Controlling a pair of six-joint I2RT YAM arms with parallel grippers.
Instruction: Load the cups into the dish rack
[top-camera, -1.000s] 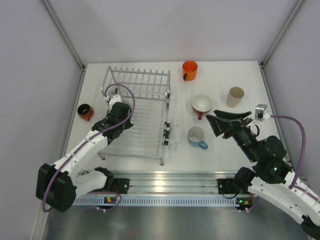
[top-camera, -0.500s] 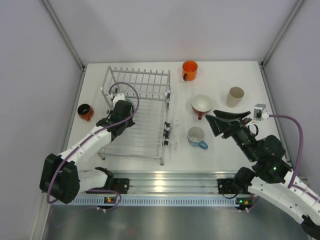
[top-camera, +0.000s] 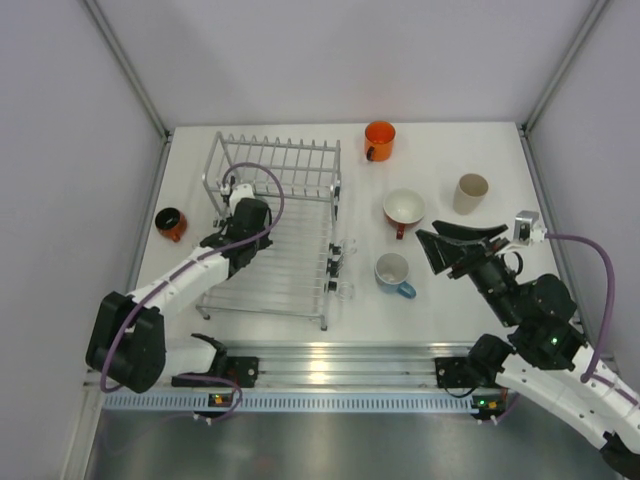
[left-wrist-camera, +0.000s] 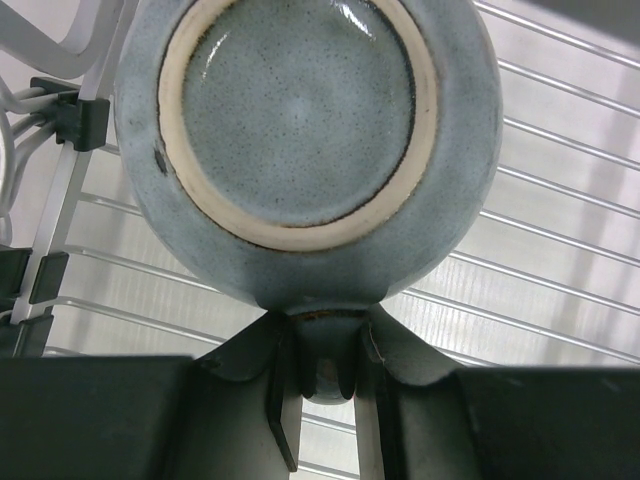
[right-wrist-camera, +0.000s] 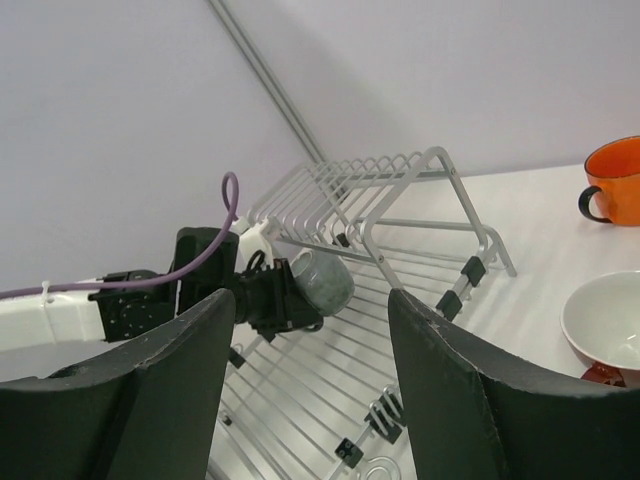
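Note:
The grey-blue cup (right-wrist-camera: 323, 283) is slanting over the wires of the dish rack. I should let go of the cup's handle with my left gripper, close its fingers and give the cup's body (left-wrist-camera: 238, 272) a small push.
A grey-blue speckled cup (left-wrist-camera: 300, 120) hangs over the wires of the dish rack (top-camera: 290, 265), base toward the left wrist camera. My left gripper (left-wrist-camera: 325, 370) is shut on its handle. The right wrist view shows that cup (right-wrist-camera: 328, 279) on its side above the rack floor (right-wrist-camera: 330, 390), near the upright tines. In the top view my left gripper (top-camera: 247, 214) covers it. On the table stand an orange cup (top-camera: 379, 140), a red cup with white inside (top-camera: 404, 208), a light blue cup (top-camera: 392, 272), a beige cup (top-camera: 470, 193) and a dark red-orange cup (top-camera: 170, 223). My right gripper (top-camera: 455, 250) is open, right of the blue cup.
Small wire hooks (top-camera: 343, 268) stick out from the rack's right side toward the light blue cup. Enclosure walls and corner posts (top-camera: 130, 70) bound the white table. A metal rail (top-camera: 330, 365) runs along the near edge between the arm bases.
My left arm has carried the grey-blue cup a little to the right, farther over the rack. The right arm has barely shifted.

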